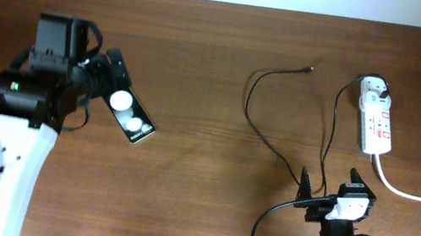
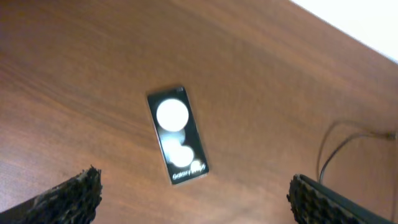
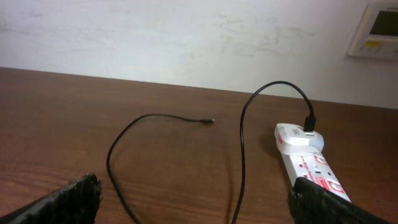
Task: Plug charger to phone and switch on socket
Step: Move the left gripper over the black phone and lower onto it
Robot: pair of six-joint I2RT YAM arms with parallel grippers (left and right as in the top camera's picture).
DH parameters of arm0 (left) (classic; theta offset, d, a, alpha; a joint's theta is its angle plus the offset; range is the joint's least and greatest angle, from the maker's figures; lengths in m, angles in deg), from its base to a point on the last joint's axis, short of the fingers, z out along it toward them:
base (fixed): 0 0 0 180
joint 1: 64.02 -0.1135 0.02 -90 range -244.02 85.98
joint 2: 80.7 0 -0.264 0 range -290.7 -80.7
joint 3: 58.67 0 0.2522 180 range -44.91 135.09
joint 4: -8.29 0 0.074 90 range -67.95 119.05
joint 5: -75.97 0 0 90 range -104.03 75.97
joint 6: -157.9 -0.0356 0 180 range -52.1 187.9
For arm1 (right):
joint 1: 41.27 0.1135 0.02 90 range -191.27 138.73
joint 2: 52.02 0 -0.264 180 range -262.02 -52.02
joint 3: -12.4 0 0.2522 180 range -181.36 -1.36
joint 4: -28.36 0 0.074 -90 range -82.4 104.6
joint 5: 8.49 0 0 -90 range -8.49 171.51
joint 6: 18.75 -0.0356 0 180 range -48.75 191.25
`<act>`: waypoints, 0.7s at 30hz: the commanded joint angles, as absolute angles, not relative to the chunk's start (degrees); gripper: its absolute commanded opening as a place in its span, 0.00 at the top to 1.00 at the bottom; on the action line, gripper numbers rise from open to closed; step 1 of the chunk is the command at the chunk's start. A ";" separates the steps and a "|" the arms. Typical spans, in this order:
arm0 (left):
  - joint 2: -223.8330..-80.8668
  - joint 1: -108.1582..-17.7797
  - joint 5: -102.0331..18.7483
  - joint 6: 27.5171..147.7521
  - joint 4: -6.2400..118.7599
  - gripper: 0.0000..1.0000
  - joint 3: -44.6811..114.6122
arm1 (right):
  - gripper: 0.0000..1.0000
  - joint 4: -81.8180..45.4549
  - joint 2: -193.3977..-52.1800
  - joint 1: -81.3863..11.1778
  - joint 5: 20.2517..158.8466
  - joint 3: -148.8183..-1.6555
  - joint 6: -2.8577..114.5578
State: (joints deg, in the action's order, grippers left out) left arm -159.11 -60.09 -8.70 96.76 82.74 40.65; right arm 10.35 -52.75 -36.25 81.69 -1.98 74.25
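My left gripper keeps going down over the phone, which lies clear with its long sides [image 1: 143, 110] facing this gripper's open fingers, until the fingers straddle its narrow width [image 1: 127, 113], and then close.
The phone [image 1: 130, 114] lies flat on the wooden table at the left, black with two white round spots; it also shows in the left wrist view [image 2: 177, 135]. My left gripper [image 1: 104, 75] is open and empty, hovering above the phone's upper-left end [image 2: 193, 199]. The charger cable [image 1: 254, 125] loops across the table from the white adapter [image 1: 375, 90], which is plugged into the socket strip [image 1: 379, 125]. Its connector tip [image 1: 311, 68] lies loose [image 3: 211, 121]. My right gripper [image 1: 331, 183] is open and empty near the front edge [image 3: 199, 199], with the cable [image 3: 242, 155] between its fingers and the strip [image 3: 314, 171] beside its right finger.
A thick white cord [image 1: 420, 198] runs from the strip off to the right edge. A white wall [image 3: 186, 37] bounds the far side of the table, with a wall panel [image 3: 376, 28] at the upper right. A black robot cable [image 1: 260, 229] curls by the right arm's base.
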 commanded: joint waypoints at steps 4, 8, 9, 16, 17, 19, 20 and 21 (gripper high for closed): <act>-176.91 -59.66 -3.87 107.84 93.95 0.01 59.66 | 0.01 9.98 -52.38 -36.43 81.23 -1.68 74.23; -184.42 -59.66 -6.93 107.80 94.80 0.01 60.12 | 0.01 9.96 -52.38 -36.43 81.23 -1.68 74.23; -186.92 -59.66 -7.72 107.78 95.09 0.01 60.12 | 0.01 9.96 -52.38 -36.43 81.23 -1.68 74.23; -196.18 -59.81 -11.72 107.10 95.90 0.01 60.12 | 0.01 9.96 -52.38 -36.43 81.23 -1.68 74.23; -197.36 -59.83 -11.72 104.45 95.05 0.01 60.12 | 0.01 9.96 -52.38 -36.43 81.23 -1.68 74.23; -198.76 -59.83 -11.72 102.07 94.98 0.01 60.08 | 0.01 9.96 -52.38 -36.43 81.23 -1.68 74.23; -199.07 -59.83 -11.72 102.07 94.96 0.01 59.97 | 0.01 9.96 -52.38 -36.43 81.23 -1.68 74.23; -199.11 -59.83 -11.70 102.01 94.80 0.01 59.77 | 0.01 9.96 -52.38 -36.43 81.23 -1.68 74.23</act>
State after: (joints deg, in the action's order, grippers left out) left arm -198.00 -59.79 -11.09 104.06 95.05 59.14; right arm 10.33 -52.70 -36.25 81.69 -1.98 74.28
